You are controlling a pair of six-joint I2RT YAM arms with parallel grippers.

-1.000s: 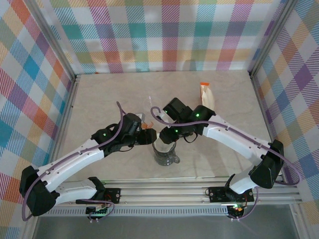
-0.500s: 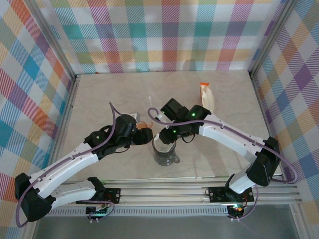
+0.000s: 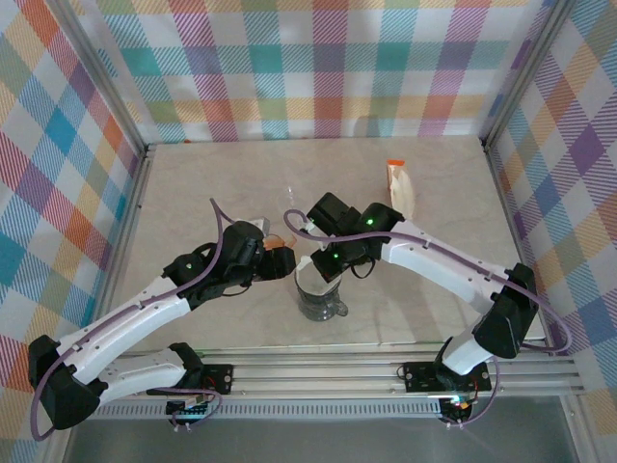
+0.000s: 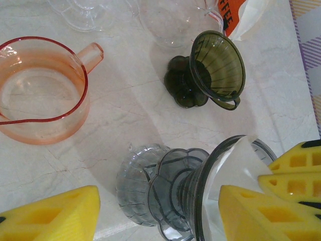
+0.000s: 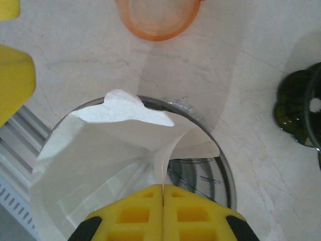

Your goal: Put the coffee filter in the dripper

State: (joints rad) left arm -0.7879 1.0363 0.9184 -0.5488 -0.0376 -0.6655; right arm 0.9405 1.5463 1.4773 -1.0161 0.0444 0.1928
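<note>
The filter's inner fold (image 5: 172, 145) stands away from the dripper's side, so my left gripper should steady the filter at the dripper's rim (image 4: 214, 186) while my right gripper spreads the fold.
A grey glass dripper (image 3: 320, 297) stands upright near the table's front middle. The white paper coffee filter (image 5: 100, 150) sits inside it, partly unfolded, one flap rising above the rim. My right gripper (image 5: 163, 188) is shut on the filter's inner fold, just over the dripper's mouth (image 5: 200, 175). In the top view the right gripper (image 3: 323, 270) hangs over the dripper's far rim. My left gripper (image 4: 159, 193) is open, its yellow pads (image 4: 50, 216) on either side of the dripper (image 4: 170, 186), with a gap at the left pad. The filter (image 4: 238, 165) shows white in the cone.
A pink glass pitcher (image 4: 40, 95) stands just behind and left of the dripper. A dark green dripper (image 4: 215, 70) stands upright to the right of it, with clear glassware (image 4: 170, 20) farther back. An orange and white filter pack (image 3: 400, 188) lies at the back right.
My right gripper has closed on the filter's fold inside the dripper. The left gripper has shifted slightly toward the back left; it stays open.
</note>
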